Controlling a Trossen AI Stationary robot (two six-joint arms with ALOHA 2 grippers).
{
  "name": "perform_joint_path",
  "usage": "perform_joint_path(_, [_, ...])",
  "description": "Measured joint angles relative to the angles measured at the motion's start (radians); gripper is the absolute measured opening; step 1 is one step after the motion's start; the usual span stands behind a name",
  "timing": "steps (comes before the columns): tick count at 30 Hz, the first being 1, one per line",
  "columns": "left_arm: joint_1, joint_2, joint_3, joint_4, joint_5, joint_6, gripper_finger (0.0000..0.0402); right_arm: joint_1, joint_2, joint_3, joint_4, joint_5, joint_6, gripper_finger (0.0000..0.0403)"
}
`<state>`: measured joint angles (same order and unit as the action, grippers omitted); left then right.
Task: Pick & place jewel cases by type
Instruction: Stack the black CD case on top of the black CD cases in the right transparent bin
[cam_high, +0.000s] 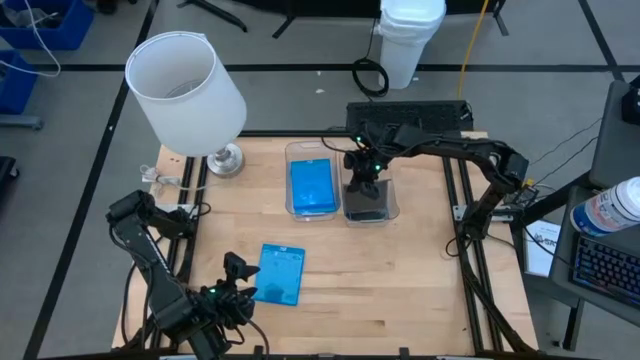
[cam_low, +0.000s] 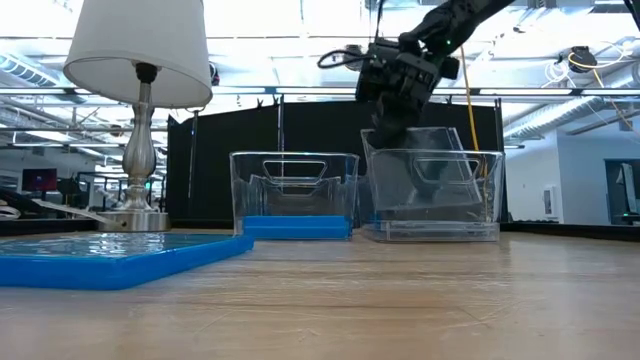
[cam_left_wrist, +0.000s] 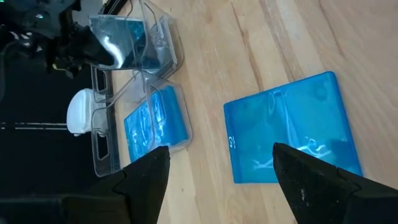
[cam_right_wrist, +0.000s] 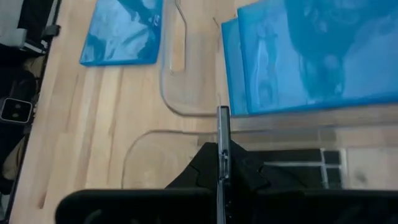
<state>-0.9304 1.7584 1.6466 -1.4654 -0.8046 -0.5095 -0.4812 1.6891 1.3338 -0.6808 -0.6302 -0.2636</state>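
The clear jewel case's lower part (cam_low: 428, 192) hangs inside the dark cases' bin (cam_high: 369, 207), so my right gripper should go on lowering until the case sits there, then let go.
Two clear bins stand side by side at the table's far middle. The left bin (cam_high: 311, 150) holds blue jewel cases (cam_high: 311, 187), and the right bin (cam_low: 488, 190) holds dark ones (cam_high: 369, 211). My right gripper (cam_high: 365, 186) hovers over the right bin, shut on a clear jewel case (cam_low: 425, 170) that dips into it. One blue jewel case (cam_high: 280, 273) lies flat on the wood near the front. My left gripper (cam_left_wrist: 214, 186) waits open just short of that case's near-left side, touching nothing. My right gripper pinches the clear case's upper edge (cam_right_wrist: 222, 124) between its two fingers (cam_right_wrist: 245, 165), the thin edge running out past them. The fingers slant down from the far right side. The case hangs tilted, its lower part (cam_low: 440, 200) inside the right bin.
A lamp with a white shade (cam_high: 185, 80) stands on its metal base (cam_high: 225, 160) at the far left corner. A black frame rail (cam_high: 410, 112) lies along the far edge. Bare wood (cam_high: 400, 290) spreads over the near right.
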Motion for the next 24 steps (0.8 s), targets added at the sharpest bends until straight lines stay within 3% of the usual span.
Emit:
perform_joint_path(17, [-0.002, 0.0, 0.0, 0.0, 0.0, 0.006, 0.0285, -0.003, -0.001, -0.151, 0.151, -0.042, 0.091, 0.0006])
perform_joint_path(24, [-0.002, 0.0, 0.0, 0.0, 0.0, 0.002, 0.0285, 0.012, -0.001, -0.175, 0.185, 0.165, -0.006, 0.0051])
